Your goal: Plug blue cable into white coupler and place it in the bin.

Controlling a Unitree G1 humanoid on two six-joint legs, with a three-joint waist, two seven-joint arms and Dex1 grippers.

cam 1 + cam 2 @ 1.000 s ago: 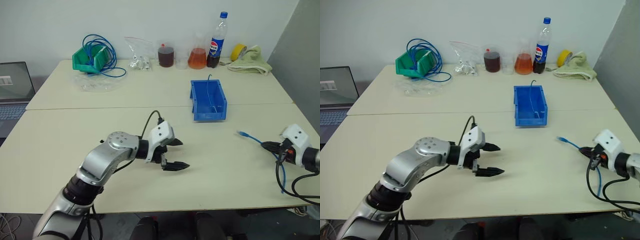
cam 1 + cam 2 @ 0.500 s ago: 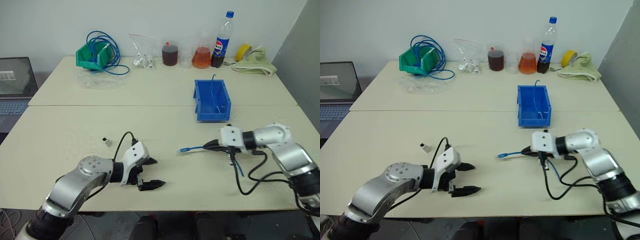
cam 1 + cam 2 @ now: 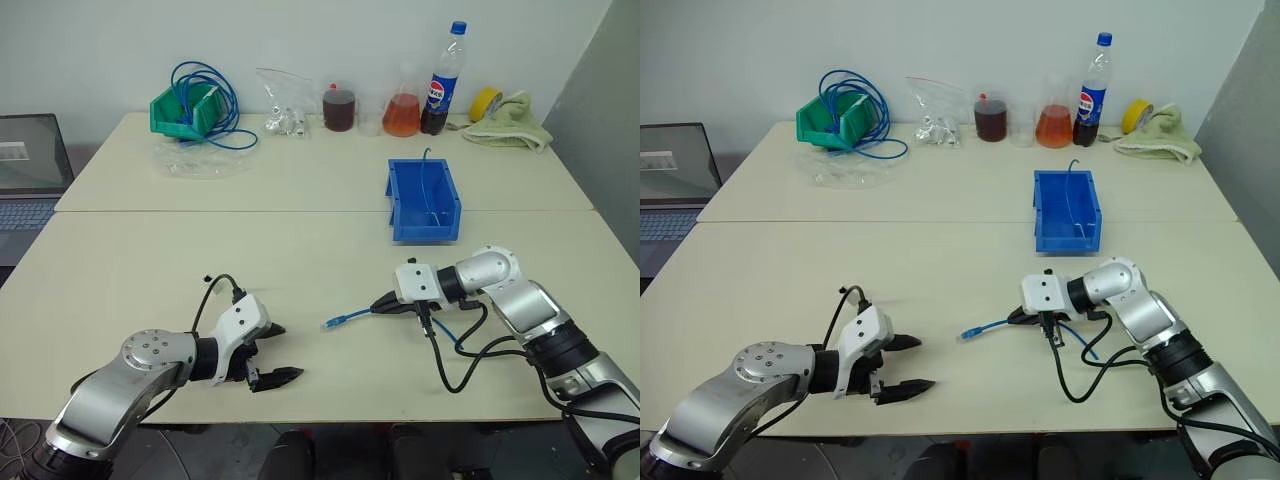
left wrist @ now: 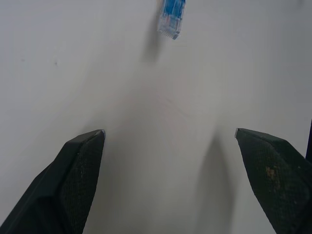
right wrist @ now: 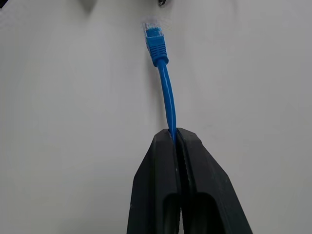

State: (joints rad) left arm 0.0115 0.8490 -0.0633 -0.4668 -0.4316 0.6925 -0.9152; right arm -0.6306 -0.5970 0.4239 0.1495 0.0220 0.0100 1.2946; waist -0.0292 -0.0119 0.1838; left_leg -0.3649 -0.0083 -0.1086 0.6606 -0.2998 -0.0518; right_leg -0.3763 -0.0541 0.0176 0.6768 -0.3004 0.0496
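Observation:
The blue cable juts straight out (image 3: 352,316) of my right gripper. I expect its tail (image 3: 447,332) to keep a gentle curve when I carry it to the bin.
My right gripper (image 3: 385,303) is shut on the thin blue cable (image 5: 167,100) a short way behind its clear plug (image 3: 333,322). The plug points left, just over the table. The rest of the cable trails behind the gripper in a short, loose tail (image 3: 458,338). My left gripper (image 3: 283,352) stands open and empty near the front edge, its fingers (image 4: 78,170) wide apart and aimed at the plug (image 4: 171,19). A tiny speck (image 3: 206,279) beside the left wrist's black wire may be the white coupler; I cannot tell. The blue bin (image 3: 397,205) stands behind the right gripper.
At the back stand a green bin with a big blue cable bundle (image 3: 190,110), a clear bag of white pieces (image 3: 280,118), flasks and a cola bottle (image 3: 435,80), yellow tape (image 3: 480,100) and a cloth (image 3: 512,122). A laptop (image 3: 30,170) sits off the left edge.
My right gripper has carried the blue cable left, from the table's right edge to its middle. My left gripper has drawn back, left and down towards the front edge, still open.

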